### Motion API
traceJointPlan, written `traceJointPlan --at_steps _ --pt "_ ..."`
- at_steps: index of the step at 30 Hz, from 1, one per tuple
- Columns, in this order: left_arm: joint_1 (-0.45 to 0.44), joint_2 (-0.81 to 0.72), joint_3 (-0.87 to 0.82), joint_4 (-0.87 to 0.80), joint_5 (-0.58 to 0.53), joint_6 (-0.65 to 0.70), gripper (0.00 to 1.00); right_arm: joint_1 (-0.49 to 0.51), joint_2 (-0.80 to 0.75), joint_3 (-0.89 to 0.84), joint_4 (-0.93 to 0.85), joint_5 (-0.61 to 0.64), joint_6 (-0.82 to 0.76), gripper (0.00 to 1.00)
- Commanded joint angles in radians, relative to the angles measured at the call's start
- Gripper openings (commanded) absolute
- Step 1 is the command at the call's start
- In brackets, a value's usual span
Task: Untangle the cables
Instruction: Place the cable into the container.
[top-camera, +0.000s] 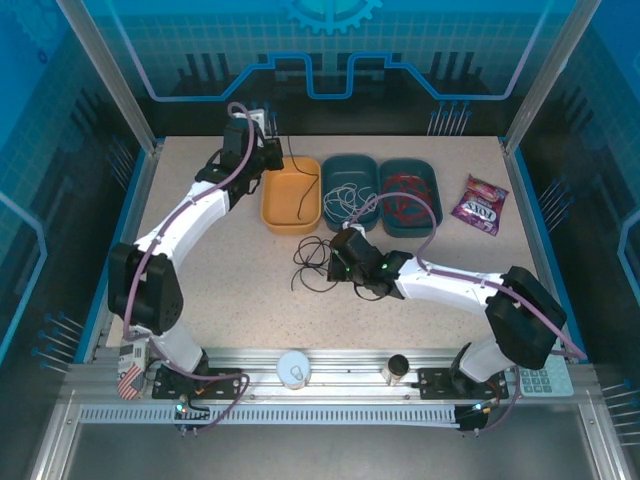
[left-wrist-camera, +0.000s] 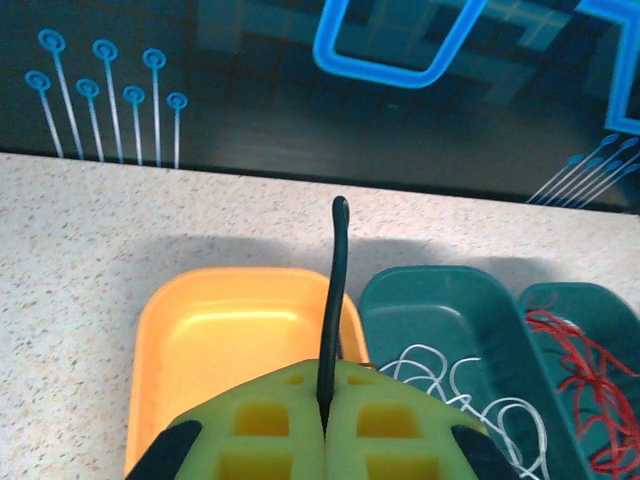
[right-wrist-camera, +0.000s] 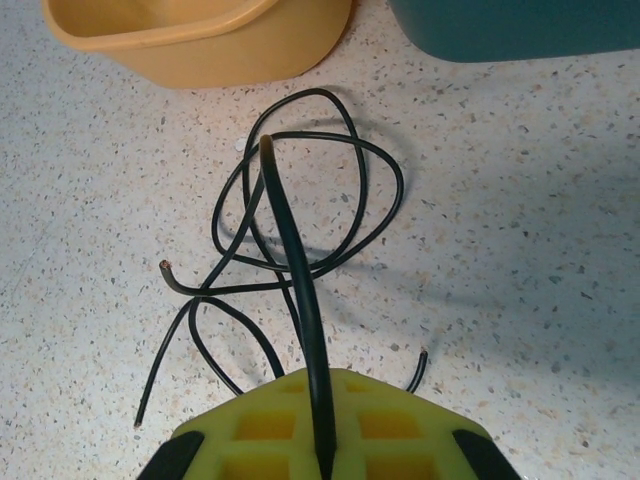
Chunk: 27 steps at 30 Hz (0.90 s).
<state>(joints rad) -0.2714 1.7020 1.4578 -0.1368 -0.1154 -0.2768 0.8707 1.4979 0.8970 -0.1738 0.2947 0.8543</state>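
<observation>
I keep moving my left gripper down to the tray's middle (top-camera: 288, 194) and let go there, as the black cable's loose end (top-camera: 300, 216) is inside the orange tray, clear of the tangle.
A loose tangle of black cables (top-camera: 315, 262) lies on the table in front of the trays. My right gripper (top-camera: 343, 256) is beside it and shut on one black cable (right-wrist-camera: 300, 290), which rises out of the yellow fingertips (right-wrist-camera: 322, 400) over the tangle (right-wrist-camera: 300, 200). At the back, my left gripper (top-camera: 268, 155) is shut on another black cable (left-wrist-camera: 335, 290), which hangs down into the orange tray (top-camera: 290, 195). The white cables (top-camera: 350, 195) lie in the middle teal tray (left-wrist-camera: 450, 300). The red cables (top-camera: 405, 195) lie in the right teal tray (left-wrist-camera: 585, 300).
A purple candy bag (top-camera: 480, 203) lies at the back right. On the front rail stand a white round lid (top-camera: 293, 368) and a small dark can (top-camera: 398, 368), with a calculator (top-camera: 540, 380) at the right. The orange tray's rim (right-wrist-camera: 200, 45) is just beyond the tangle.
</observation>
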Motion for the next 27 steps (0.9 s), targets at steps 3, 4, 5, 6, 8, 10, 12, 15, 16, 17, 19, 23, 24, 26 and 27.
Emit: traceJointPlan --at_steps 3,4,5,6,8,10,12,15,16,17,19,23,24,26,27 --pt "-0.024 0.0 0.013 -0.021 -0.129 0.074 0.0 0.01 -0.052 -0.012 -0.038 0.038 0.024 0.05" --pt "-0.034 0.002 0.014 -0.028 -0.173 0.09 0.0 0.009 -0.056 -0.012 -0.041 0.039 0.024 0.05" --pt "-0.046 0.004 0.013 -0.033 -0.217 0.107 0.0 0.01 -0.059 -0.012 -0.043 0.04 0.024 0.05" --pt "-0.058 0.007 0.015 -0.038 -0.272 0.122 0.0 0.009 -0.061 -0.012 -0.045 0.04 0.024 0.05" --pt "-0.073 0.017 0.027 -0.062 -0.344 0.134 0.0 0.009 -0.065 -0.012 -0.05 0.043 0.022 0.06" --pt "-0.084 0.031 0.041 -0.096 -0.374 0.133 0.0 0.01 -0.066 -0.012 -0.056 0.044 0.018 0.06" --pt "-0.097 0.045 0.046 -0.118 -0.385 0.128 0.0 0.01 -0.067 -0.01 -0.061 0.045 0.017 0.06" --pt "-0.108 0.081 0.06 -0.158 -0.373 0.092 0.0 0.008 -0.064 -0.003 -0.064 0.044 0.015 0.06" --pt "-0.11 0.097 0.068 -0.177 -0.37 0.074 0.0 0.007 -0.065 0.0 -0.068 0.044 0.013 0.05" --pt "-0.113 0.111 0.076 -0.193 -0.368 0.061 0.0 0.008 -0.065 0.003 -0.07 0.043 0.013 0.05" --pt "-0.114 0.147 0.098 -0.232 -0.362 0.026 0.0 0.008 -0.067 0.008 -0.076 0.043 0.012 0.05" --pt "-0.12 0.206 0.123 -0.273 -0.355 -0.024 0.0 0.007 -0.074 0.01 -0.081 0.044 0.009 0.06" --pt "-0.12 0.218 0.128 -0.278 -0.351 -0.035 0.0 0.008 -0.075 0.01 -0.084 0.044 0.009 0.06" --pt "-0.119 0.243 0.139 -0.288 -0.342 -0.051 0.0 0.008 -0.08 0.008 -0.084 0.044 0.008 0.06" --pt "-0.12 0.254 0.142 -0.287 -0.334 -0.056 0.0 0.008 -0.082 0.005 -0.084 0.045 0.01 0.06"
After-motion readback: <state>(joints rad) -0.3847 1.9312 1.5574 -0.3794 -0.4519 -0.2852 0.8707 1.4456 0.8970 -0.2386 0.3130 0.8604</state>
